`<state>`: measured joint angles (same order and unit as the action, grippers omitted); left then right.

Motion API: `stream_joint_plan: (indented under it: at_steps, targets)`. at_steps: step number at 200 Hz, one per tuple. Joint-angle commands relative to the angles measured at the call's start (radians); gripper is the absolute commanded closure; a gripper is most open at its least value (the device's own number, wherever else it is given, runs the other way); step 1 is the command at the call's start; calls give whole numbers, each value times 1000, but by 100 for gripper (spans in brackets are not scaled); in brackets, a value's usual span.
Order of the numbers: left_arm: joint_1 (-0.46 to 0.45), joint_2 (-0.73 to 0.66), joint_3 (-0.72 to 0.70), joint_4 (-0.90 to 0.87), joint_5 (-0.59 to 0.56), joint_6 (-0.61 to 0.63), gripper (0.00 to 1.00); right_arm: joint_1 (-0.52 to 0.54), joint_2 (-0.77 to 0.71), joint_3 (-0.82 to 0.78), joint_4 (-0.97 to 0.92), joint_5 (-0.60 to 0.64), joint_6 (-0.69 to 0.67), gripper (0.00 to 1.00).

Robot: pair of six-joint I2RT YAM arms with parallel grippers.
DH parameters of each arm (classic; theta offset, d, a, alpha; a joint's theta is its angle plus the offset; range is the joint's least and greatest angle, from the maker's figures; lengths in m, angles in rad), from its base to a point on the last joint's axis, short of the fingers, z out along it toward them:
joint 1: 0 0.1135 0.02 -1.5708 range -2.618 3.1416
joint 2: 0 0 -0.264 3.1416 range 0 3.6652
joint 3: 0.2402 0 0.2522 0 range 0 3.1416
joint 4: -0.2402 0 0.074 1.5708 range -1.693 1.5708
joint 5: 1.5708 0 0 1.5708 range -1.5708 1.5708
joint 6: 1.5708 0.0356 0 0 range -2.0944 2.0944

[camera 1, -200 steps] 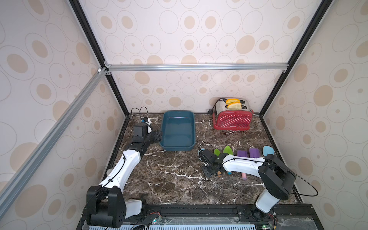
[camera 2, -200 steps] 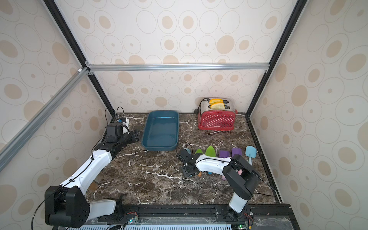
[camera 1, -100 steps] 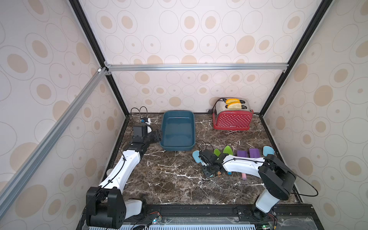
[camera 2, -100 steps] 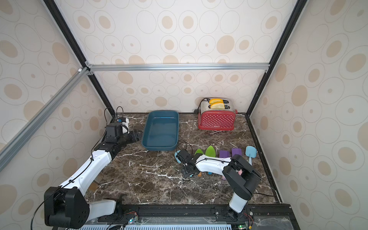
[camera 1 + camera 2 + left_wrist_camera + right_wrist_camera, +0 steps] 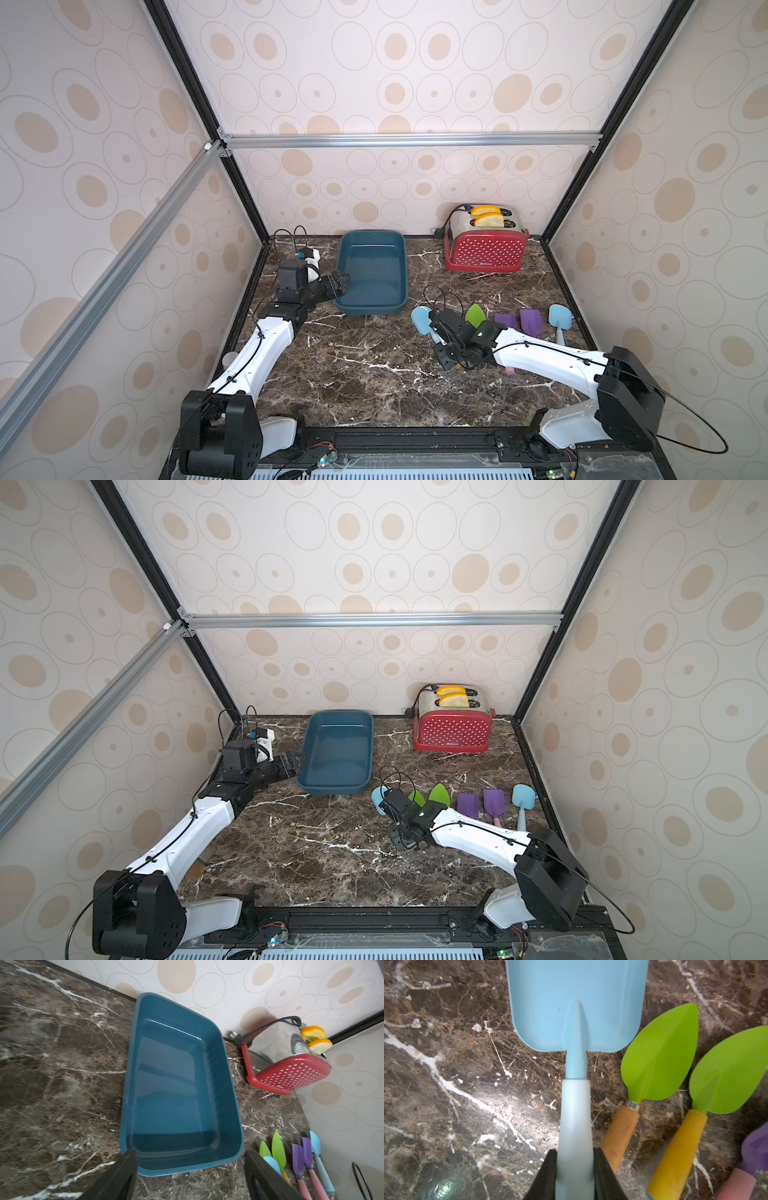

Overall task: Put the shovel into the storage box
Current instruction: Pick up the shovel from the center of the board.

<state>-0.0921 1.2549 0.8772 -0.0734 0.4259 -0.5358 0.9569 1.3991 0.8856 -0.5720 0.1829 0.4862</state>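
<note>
The robot's right gripper is on the light blue shovel's handle and the shovel's blade is free, so the left gripper should keep moving toward the blade's edge and close there.
A light blue shovel with a pale handle lies low at the left end of a row of shovels; whether it is off the marble I cannot tell. Its blade points toward the back. My right gripper is shut on the handle. The dark teal storage box stands empty at the back left. My left gripper is open beside the box's near left corner, holding nothing.
Two green shovels, two purple ones and another light blue one lie in a row right of the held shovel. A red dotted toaster with bread slices stands at the back right. Patterned walls enclose the table.
My right gripper has shut on the light blue shovel's handle, and the blade now shows to its left. My left gripper has opened wider by the box.
</note>
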Motion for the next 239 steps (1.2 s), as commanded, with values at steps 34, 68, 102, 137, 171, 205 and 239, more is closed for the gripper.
stream_joint_plan:
  at_steps: [34, 68, 102, 137, 171, 205, 239]
  targets:
    - [-17, -24, -44, 137, 183, -119, 11, 13, -28, 97, -72, 55, -71, 100]
    - [-74, -2, -51, 142, 205, -136, 14, 14, 16, 178, -78, 57, -110, 100]
    - [-133, 12, -66, 165, 204, -156, 14, 14, 41, 254, -76, 58, -145, 100]
    - [-192, 43, -60, 185, 188, -164, 15, 17, 84, 335, -78, 49, -180, 100]
    - [-216, 86, -50, 221, 186, -183, 17, 37, 103, 375, -77, 51, -193, 100]
    - [-238, 103, -36, 237, 186, -193, 19, 46, 114, 380, -76, 51, -195, 100]
    - [-263, 121, -29, 254, 183, -204, 23, 50, 125, 385, -72, 46, -198, 100]
